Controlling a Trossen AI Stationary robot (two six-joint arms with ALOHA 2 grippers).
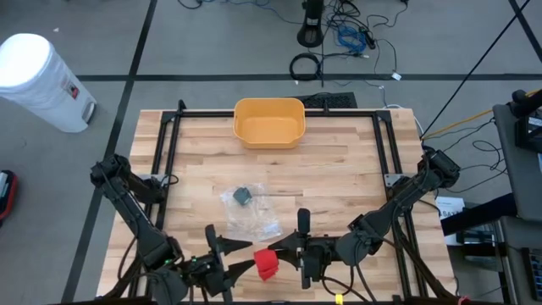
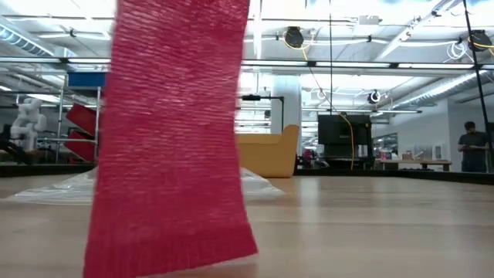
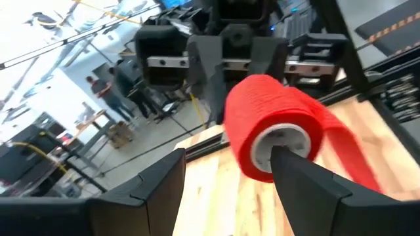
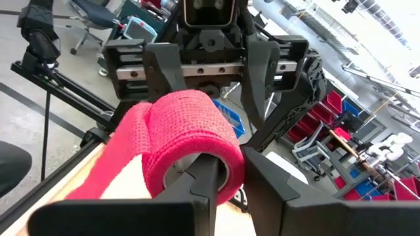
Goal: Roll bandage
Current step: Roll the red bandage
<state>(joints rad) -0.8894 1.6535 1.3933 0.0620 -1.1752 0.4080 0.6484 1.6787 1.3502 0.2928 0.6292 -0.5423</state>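
Note:
The bandage strip (image 3: 341,142) is hanging limp and slack (image 3: 362,172) from the red bandage roll. It will trail along and fold over the roll's windings when I move the roll.
The red bandage roll (image 1: 266,263) hangs above the table's near edge between my two grippers. It has a white core (image 3: 281,139). A loose strip (image 2: 174,147) hangs from it down to the wood; its frayed lower edge (image 2: 177,251) is at the table top. My right gripper (image 4: 230,160) comes level from the table's right and is shut on the roll. My left gripper (image 1: 237,257) faces it level from the left and stands open at the roll's other end. My left gripper is open. The tip of one finger (image 3: 295,172) sits at the mouth of the white core, at the roll's left end, coming level along the roll's axis. The other finger (image 3: 161,187) stands free beside the roll. My right gripper pinches the roll's wall (image 4: 226,172) at its right end, one finger (image 4: 202,176) inside the core and the other finger (image 4: 266,180) outside on the red windings. The fingers come level from the table's right, along the roll's axis. The roll is lifted clear and lies level, its strip hanging slack below.
A yellow tub (image 1: 269,121) stands at the table's far middle. A clear plastic wrapper (image 1: 252,212) with a small dark thing on it lies at the table's middle. A black metal frame (image 1: 169,127) borders the wood. A white bin (image 1: 38,80) stands on the floor, far left.

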